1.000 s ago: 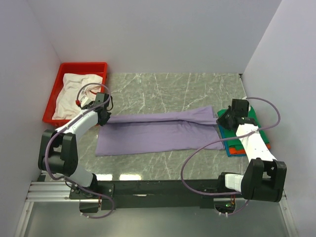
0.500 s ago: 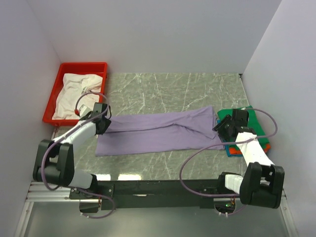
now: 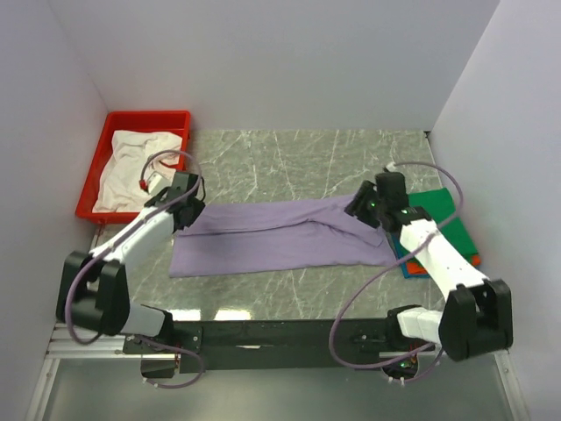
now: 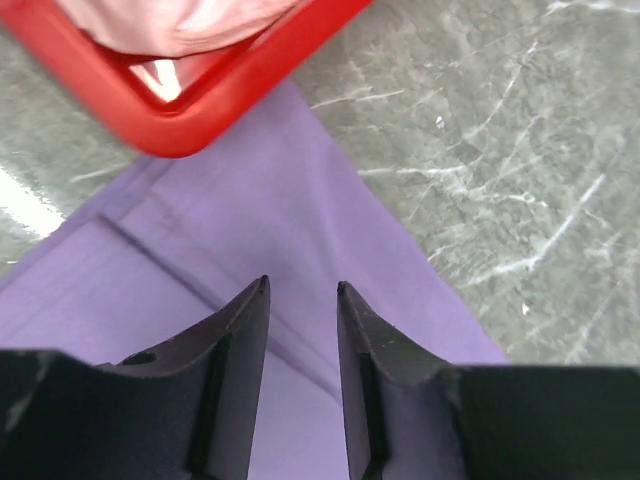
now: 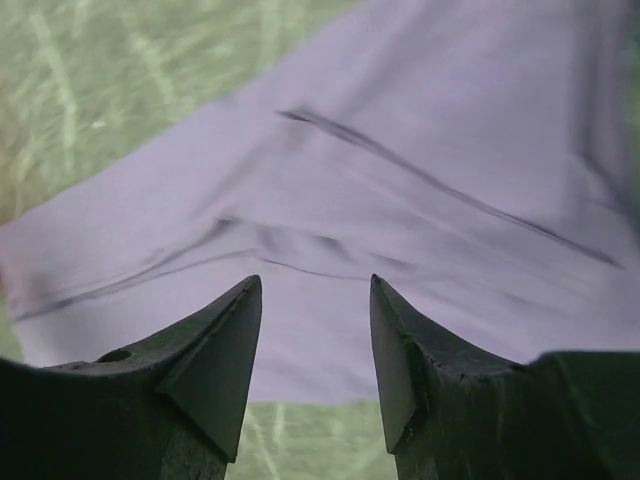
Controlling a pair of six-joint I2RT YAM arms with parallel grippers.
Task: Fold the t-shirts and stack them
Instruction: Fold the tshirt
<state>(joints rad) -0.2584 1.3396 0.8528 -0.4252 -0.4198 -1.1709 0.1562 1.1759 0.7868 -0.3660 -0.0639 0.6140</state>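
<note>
The lavender t-shirt's folded edge [image 3: 310, 221] bends crooked close to its middle. Next, my right gripper should work at the slanted flap [image 3: 340, 215] while my left gripper shifts the shirt's left end toward my base, before the next fold.
A pale lavender t-shirt [image 3: 280, 235] lies folded into a long strip across the marble table [image 3: 289, 158]. My left gripper [image 3: 188, 210] hovers open over its left end [image 4: 250, 240], nothing between the fingers. Over the shirt's right end [image 5: 400, 190] my right gripper [image 3: 364, 207] also stands open and empty. A folded stack with a green t-shirt [image 3: 456, 224] on top and orange and blue edges [image 3: 419, 266] below sits at the right. A white t-shirt [image 3: 136, 162] lies crumpled in the red tray [image 3: 145, 118].
The red tray's corner [image 4: 190, 110] is just beyond my left fingers. White walls close in the table on the left, back and right. Bare marble [image 3: 298, 158] stretches behind the lavender shirt.
Both grippers have opened and let go of the lavender shirt. The right gripper moved left from the green stack to the shirt's right end; the left gripper stayed near the left end.
</note>
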